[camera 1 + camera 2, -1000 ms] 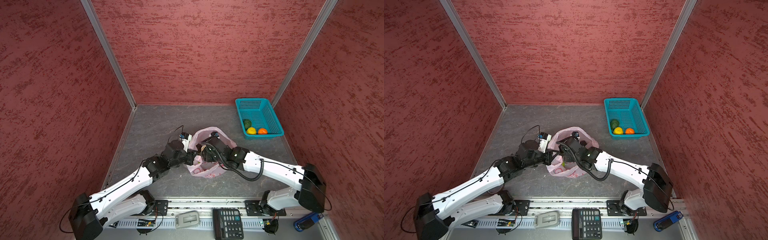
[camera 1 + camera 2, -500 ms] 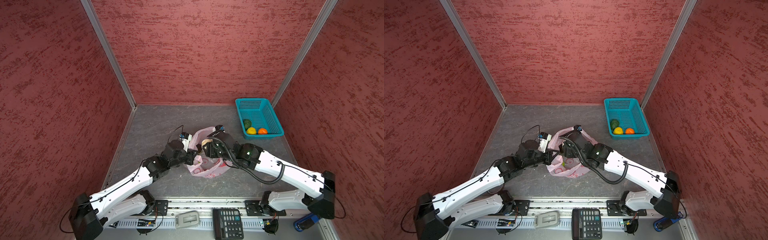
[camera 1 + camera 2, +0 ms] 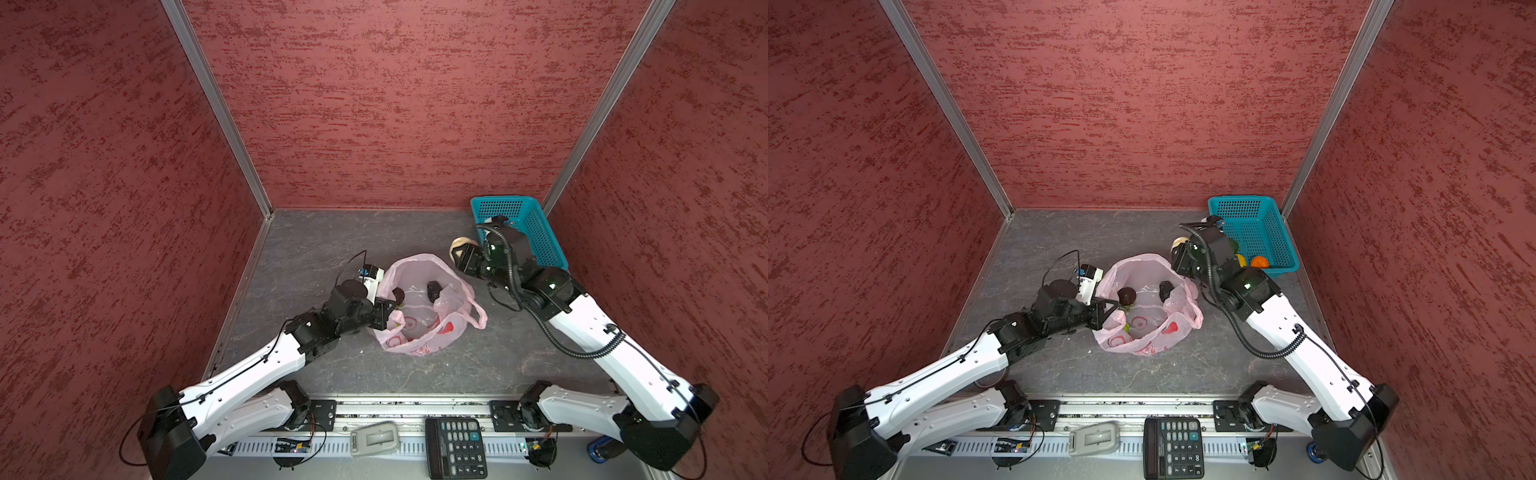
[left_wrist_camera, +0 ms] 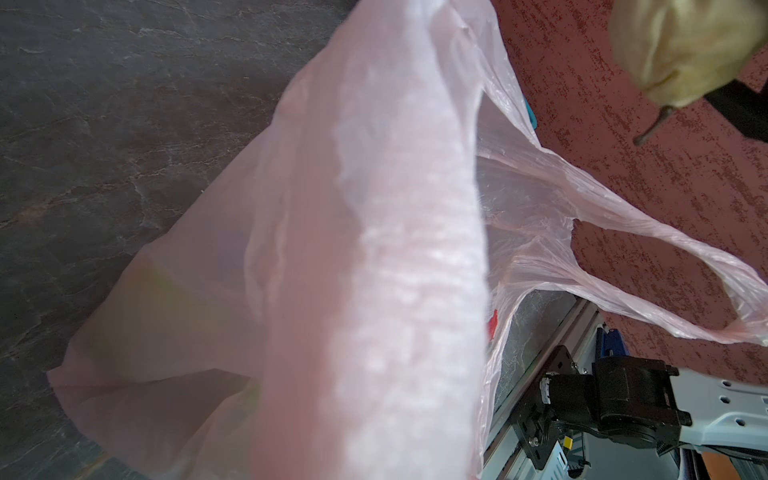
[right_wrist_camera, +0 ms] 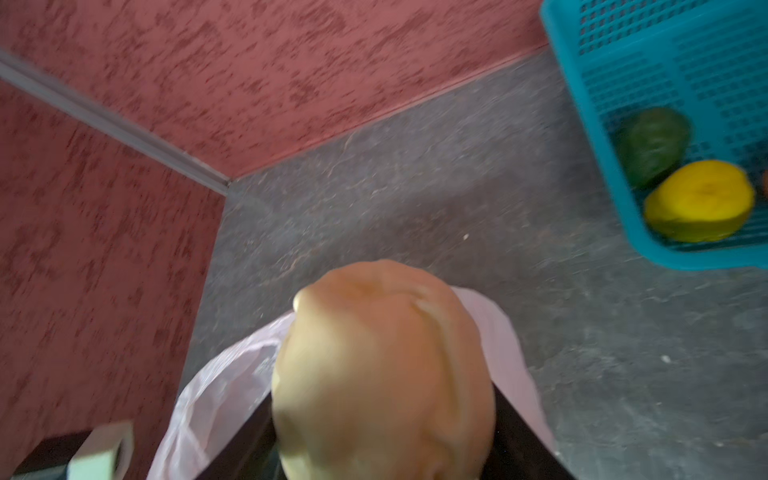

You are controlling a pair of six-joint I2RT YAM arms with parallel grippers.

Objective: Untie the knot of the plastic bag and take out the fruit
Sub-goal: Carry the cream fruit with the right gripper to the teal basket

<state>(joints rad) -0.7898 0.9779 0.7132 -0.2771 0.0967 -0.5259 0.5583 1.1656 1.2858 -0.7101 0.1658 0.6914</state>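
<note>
The cream-white fruit [image 3: 458, 245] is clear of the bag's rim, so my right gripper goes on into the teal basket and lets go over the open part of its bottom behind the orange fruit [image 3: 1260, 239].
The plastic bag [image 3: 419, 332] [image 3: 1142, 332] lies open mid-table, with two dark fruit [image 3: 398, 295] [image 3: 434, 289] inside. The knot is out of view; a handle loop [image 4: 665, 266] hangs loose. My left gripper [image 3: 388, 309] [image 3: 1111, 305] is shut on the bag's left rim; in the left wrist view pink film [image 4: 374, 249] hides its jaws. Up beside the basket's left wall, my right gripper [image 3: 459, 251] [image 5: 380, 436] is shut on a cream-white fruit [image 3: 461, 242] [image 3: 1179, 241] [image 5: 382, 365] [image 4: 681, 45].
The teal basket [image 3: 540, 232] [image 3: 1258, 224] [image 5: 665, 62] stands at the back right, holding a dark green fruit [image 5: 652, 143], a yellow one [image 5: 700, 201] and an orange one [image 3: 1259, 262]. Red walls close three sides. A calculator [image 3: 455, 446] lies on the front rail.
My right gripper has come up out of the bag with the cream-white fruit and swung back and right to the basket. The left gripper has kept its hold on the rim.
</note>
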